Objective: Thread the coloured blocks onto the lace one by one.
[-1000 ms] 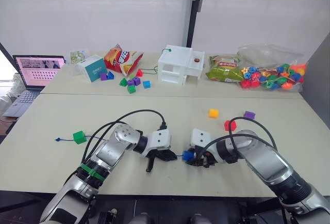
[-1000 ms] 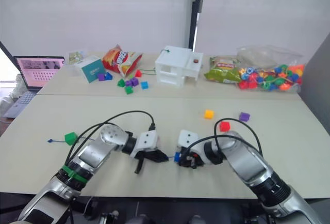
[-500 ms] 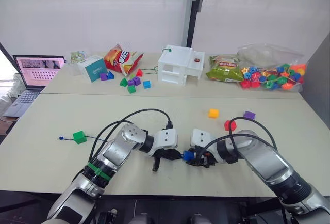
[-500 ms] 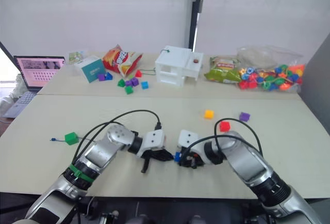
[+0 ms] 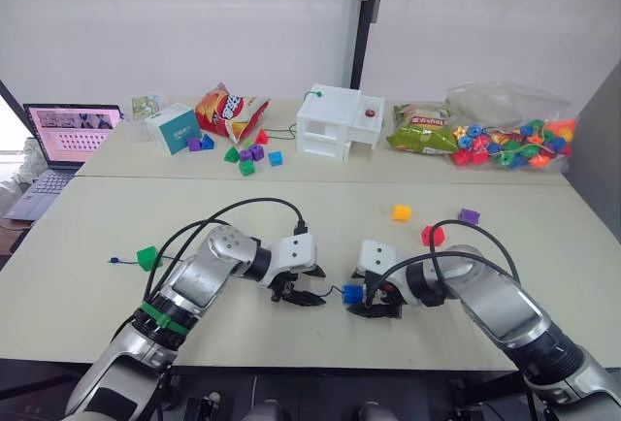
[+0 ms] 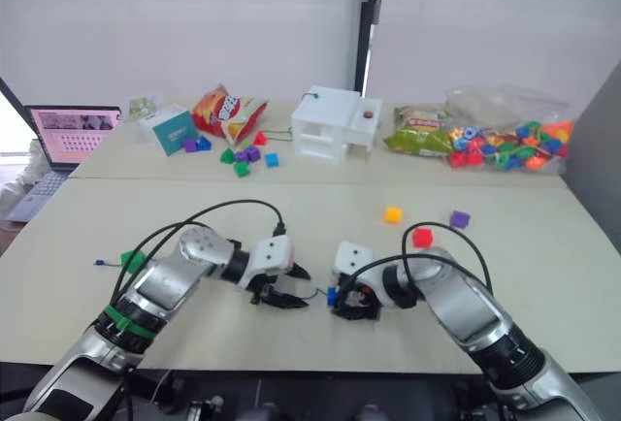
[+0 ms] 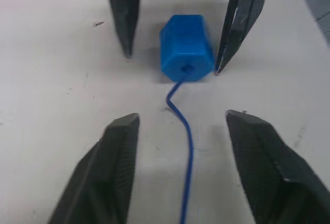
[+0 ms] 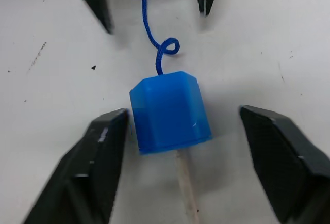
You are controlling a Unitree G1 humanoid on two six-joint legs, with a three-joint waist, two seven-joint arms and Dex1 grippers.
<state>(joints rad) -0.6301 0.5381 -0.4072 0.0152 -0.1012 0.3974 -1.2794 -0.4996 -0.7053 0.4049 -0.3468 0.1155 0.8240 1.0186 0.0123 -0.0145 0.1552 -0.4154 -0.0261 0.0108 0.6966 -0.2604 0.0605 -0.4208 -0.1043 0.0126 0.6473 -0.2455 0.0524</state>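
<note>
A soft kink (image 7: 169, 100) shows in the lace (image 7: 189, 157) by the blue block, so the lace will curl loosely behind the left gripper when the robot presents the lace's pale tip.
A blue block (image 8: 169, 110) lies on the table between the fingers of my right gripper (image 5: 361, 301), which is open and not touching it. The dark-blue lace (image 7: 185, 146) runs through the block, and its pale tip (image 8: 184, 182) sticks out on the right gripper's side. My left gripper (image 5: 318, 286) is open just left of the block, with the lace lying loose between its fingers. A green block (image 5: 147, 257) sits on the lace near its knotted end (image 5: 114, 260). The yellow (image 5: 401, 212), red (image 5: 433, 236) and purple (image 5: 470, 215) blocks lie loose beyond the right arm.
Beside the far table, off its left edge, stands a laptop (image 5: 63, 135), and on the table stand a teal box (image 5: 175, 128), a chip bag (image 5: 231, 111), small loose pieces (image 5: 247, 154), a white box (image 5: 340, 122), a green snack bag (image 5: 422, 130) and a clear bag of beads (image 5: 509, 140).
Both grippers have opened. The left one let go of the lace and drew back a little to the left. The right one released the blue block, which now rests on the table.
</note>
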